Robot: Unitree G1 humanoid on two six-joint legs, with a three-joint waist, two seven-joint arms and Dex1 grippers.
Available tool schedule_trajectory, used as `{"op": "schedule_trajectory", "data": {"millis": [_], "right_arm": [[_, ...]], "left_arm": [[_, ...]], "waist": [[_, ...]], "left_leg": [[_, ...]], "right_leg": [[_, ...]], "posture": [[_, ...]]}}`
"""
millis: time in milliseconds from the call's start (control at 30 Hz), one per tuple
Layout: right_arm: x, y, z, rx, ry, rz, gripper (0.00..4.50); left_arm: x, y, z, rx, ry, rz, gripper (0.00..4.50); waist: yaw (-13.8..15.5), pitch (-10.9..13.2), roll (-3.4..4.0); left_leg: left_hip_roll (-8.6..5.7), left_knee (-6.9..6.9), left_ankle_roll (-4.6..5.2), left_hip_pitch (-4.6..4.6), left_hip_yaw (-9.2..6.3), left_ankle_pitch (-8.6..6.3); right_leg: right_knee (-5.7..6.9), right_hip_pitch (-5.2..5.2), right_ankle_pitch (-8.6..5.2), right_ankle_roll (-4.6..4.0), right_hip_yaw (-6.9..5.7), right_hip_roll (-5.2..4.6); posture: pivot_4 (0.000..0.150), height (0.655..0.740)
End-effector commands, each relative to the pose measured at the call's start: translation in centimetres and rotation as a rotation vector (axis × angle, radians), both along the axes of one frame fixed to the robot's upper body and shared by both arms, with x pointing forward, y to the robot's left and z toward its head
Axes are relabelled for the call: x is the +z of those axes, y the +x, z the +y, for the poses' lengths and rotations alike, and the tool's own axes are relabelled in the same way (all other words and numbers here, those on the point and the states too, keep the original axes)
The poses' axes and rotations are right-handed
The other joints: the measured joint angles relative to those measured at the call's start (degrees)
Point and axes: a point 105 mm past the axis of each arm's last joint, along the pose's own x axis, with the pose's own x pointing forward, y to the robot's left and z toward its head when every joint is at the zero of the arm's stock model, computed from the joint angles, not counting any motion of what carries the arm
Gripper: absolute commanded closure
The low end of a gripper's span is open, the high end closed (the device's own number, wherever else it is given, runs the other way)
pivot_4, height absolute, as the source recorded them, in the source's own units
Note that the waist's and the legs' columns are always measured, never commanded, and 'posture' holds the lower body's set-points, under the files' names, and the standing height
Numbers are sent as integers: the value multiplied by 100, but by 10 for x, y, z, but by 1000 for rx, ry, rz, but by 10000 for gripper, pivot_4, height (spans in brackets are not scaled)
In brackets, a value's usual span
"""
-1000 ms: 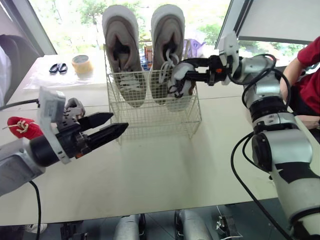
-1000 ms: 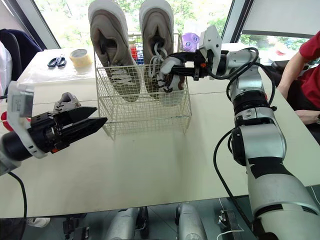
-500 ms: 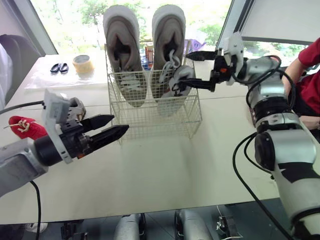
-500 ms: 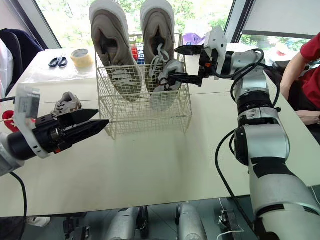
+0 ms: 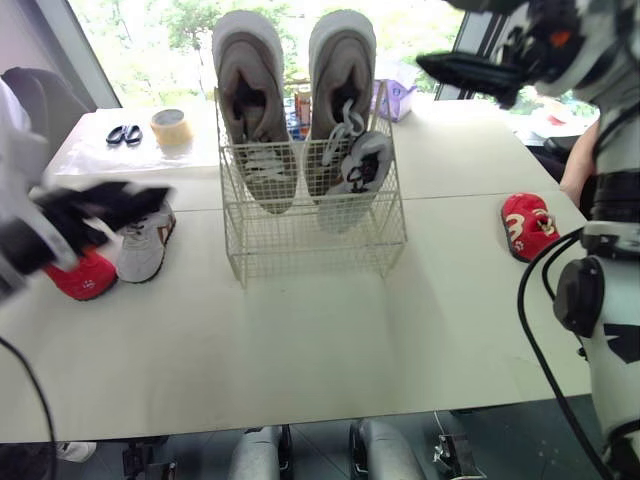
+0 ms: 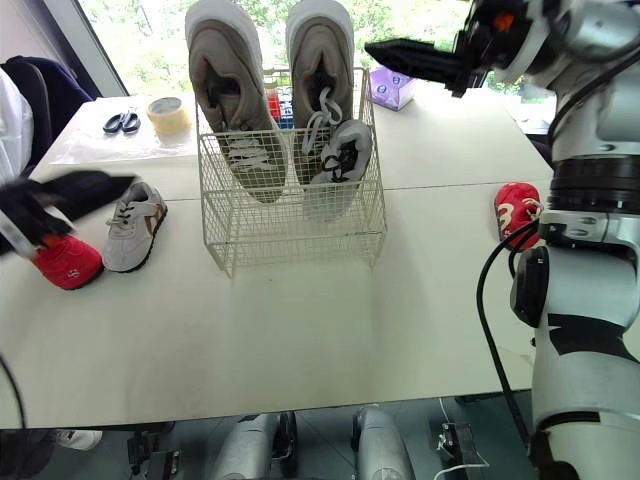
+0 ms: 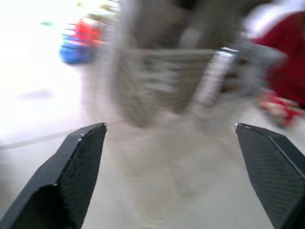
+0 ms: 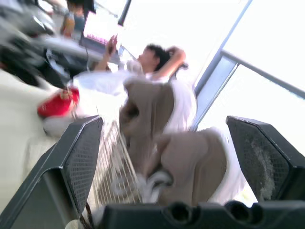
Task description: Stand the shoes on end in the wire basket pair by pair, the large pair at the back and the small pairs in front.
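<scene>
I can see the small grey-and-white shoe in the wire basket point(image 5: 362, 172) stays leaning on a large beige shoe, so I expect its mate point(image 5: 146, 246) to stay standing up when I lower it in.
The wire basket point(image 5: 315, 235) stands mid-table. Two large beige shoes point(image 5: 255, 110) point(image 5: 338, 95) stand on end at its back. One small grey-and-white shoe point(image 5: 357, 178) stands in front of the right one. Its mate point(image 5: 143, 242) lies on the table to the left, beside a red shoe point(image 5: 80, 280). A second red shoe point(image 5: 528, 226) lies at the right. My right gripper point(image 5: 438, 35) hangs open and empty, high above and right of the basket. My left gripper point(image 5: 130, 200), blurred, is open and empty over the shoes on the left.
Scissors point(image 5: 124, 134) and a tape roll point(image 5: 172, 127) lie at the far left of the table. A purple box point(image 5: 400, 98) sits behind the basket on the right. A person's arm point(image 5: 578, 165) shows at the right edge.
My right gripper has let go of the small shoe, left it standing in the basket, and risen up and to the right. My left arm has swung back to the left.
</scene>
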Motion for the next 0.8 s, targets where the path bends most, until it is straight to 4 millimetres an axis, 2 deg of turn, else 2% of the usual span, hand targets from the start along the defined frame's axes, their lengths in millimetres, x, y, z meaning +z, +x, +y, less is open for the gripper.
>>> {"op": "schedule_trajectory", "data": {"millis": [33, 100, 167, 233, 300, 367, 467, 533, 700, 800], "right_arm": [[-31, -42, 24, 183, -150, 130, 0], [-66, -54, 34, 221, -268, 203, 0], [-89, -62, 39, 241, -318, 264, 0], [-107, -70, 41, 254, -349, 317, 0], [-117, -74, 42, 246, -372, 334, 0], [-131, -76, 39, 203, -416, 356, 0], [-141, -86, 41, 216, -417, 401, 0], [-143, -88, 43, 215, -412, 405, 0], [-139, -86, 51, 186, -370, 403, 0], [-138, -86, 51, 154, -359, 405, 0]], "left_arm": [[6, 18, 49, 156, 60, 38, 603], [-4, 30, 64, 170, 97, 113, 603], [-17, 43, 70, 157, 97, 203, 603], [-27, 59, 73, 138, 72, 271, 603], [-30, 70, 73, 122, 53, 297, 603], [-45, 84, 71, 103, 60, 355, 603], [-63, 99, 64, 76, 112, 442, 603], [-68, 109, 59, 64, 172, 435, 603], [-96, 129, 52, 171, 232, 445, 603], [-112, 133, 50, 205, 267, 466, 9293]], "waist": [[28, -10, -12], [74, -18, -22], [97, -18, -23], [166, -18, -25], [220, -20, -34], [219, -25, -49], [196, -27, -61], [182, -26, -62], [170, -24, -66], [179, -24, -66]], "left_leg": [[1, -1, 0, 0, 9, 0], [0, -1, 0, 6, 15, 0], [-3, 2, 0, 4, 23, 0], [-4, 12, 2, -3, 25, 1], [-3, 23, 2, -9, 26, 1], [-2, 31, 5, -17, 24, 0], [2, 58, 26, -22, 23, -14], [5, 75, 37, -29, 25, -21], [10, 88, 73, -28, 24, -42], [10, 93, 77, -29, 24, -44]], "right_leg": [[0, 2, 0, 0, -2, 1], [-1, 9, 0, 0, -4, -1], [-2, 9, 1, 1, -5, -4], [-1, 4, 1, 1, -7, -4], [3, 3, 3, 0, -7, -1], [2, 1, 3, 0, -8, 2], [3, 8, 2, 1, -11, 3], [9, 4, 2, 2, -8, -1], [18, 3, 3, 2, -8, -5], [27, 2, 3, 3, -8, -8]], "posture": [[1500, 7351], [1500, 7351], [1500, 7351], [1500, 7351], [1500, 7351], [1500, 7351], [1500, 7351], [1500, 7351], [1500, 7351], [1500, 7351]]}}
